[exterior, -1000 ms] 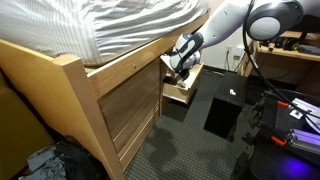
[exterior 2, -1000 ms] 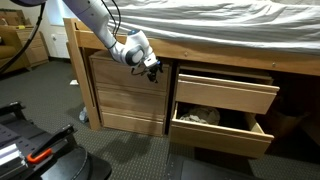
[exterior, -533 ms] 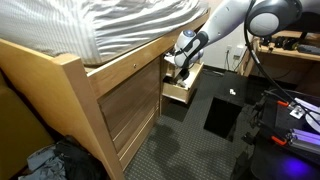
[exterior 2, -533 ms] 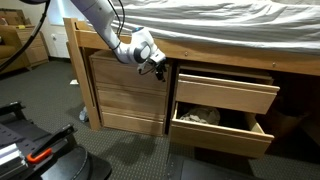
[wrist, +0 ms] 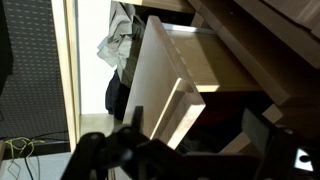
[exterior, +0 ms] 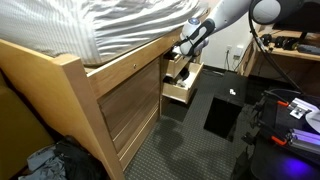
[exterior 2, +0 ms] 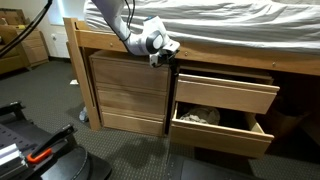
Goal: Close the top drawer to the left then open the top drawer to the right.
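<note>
I need to turn my gripper because the ajar top drawer's front [wrist: 172, 88] slants across its open fingers. The fingers should go on both sides of the front's near end [exterior 2: 179, 76] before my gripper pulls the drawer open.
The top drawer to the right [exterior 2: 226, 93] is the wide pale-wood one. It stands pulled out, above a taller open drawer [exterior 2: 220, 133] that holds pale cloth. The top drawer to the left [exterior 2: 128, 73] is the narrow upper front, and it is pushed in flush. In both exterior views my gripper [exterior 2: 167, 53] [exterior: 178, 57] hangs just under the bed rail, at the gap between the narrow fronts and the wide drawer's near corner, touching neither. In the wrist view a pulled-out drawer front [wrist: 160, 85] rises edge-on ahead of my gripper [wrist: 195, 124]. Its dark fingers stand apart with nothing between them.
The mattress and bed rail [exterior 2: 230, 55] overhang the drawers closely. The lower narrow front [exterior 2: 128, 110] is shut. A dark mat [exterior: 222, 115] and robot gear [exterior: 295, 120] lie on the carpet beside the bed. Clothes [exterior: 50, 160] are heaped by the footboard.
My gripper has moved away from the narrow upper front, sideways and slightly up towards the pulled-out wide drawer. No drawer has shifted.
</note>
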`<state>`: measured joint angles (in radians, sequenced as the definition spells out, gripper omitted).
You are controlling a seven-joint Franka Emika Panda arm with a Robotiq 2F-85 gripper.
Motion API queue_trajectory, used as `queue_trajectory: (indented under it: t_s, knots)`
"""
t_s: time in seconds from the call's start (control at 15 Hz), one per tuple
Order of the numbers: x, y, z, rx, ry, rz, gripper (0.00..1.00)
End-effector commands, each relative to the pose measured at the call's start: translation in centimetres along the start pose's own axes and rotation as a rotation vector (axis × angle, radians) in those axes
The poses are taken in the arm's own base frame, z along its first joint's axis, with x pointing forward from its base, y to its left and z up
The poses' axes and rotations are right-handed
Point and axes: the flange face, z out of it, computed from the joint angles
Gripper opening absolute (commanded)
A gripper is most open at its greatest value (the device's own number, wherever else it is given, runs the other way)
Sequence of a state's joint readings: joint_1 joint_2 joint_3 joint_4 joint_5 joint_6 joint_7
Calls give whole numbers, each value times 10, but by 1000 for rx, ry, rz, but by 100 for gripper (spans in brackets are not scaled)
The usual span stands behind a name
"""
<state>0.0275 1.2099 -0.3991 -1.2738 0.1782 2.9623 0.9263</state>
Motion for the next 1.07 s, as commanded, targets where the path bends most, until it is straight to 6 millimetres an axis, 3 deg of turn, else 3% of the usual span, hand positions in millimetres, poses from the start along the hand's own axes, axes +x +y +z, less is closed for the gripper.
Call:
queue_trajectory:
  t_s: [0.0, 0.33, 0.4, 0.53, 0.73, 1.0]
  knots:
    - [-2, 3, 12, 39, 80, 23, 100]
    - [44, 10, 35, 103, 118, 340, 100]
    - [27, 11, 24, 71, 100, 259, 100]
    - [33, 17, 29, 69, 109, 271, 100]
    - [26, 11, 28, 74, 104, 262, 100]
    - [7, 6, 45, 88, -27, 13, 100]
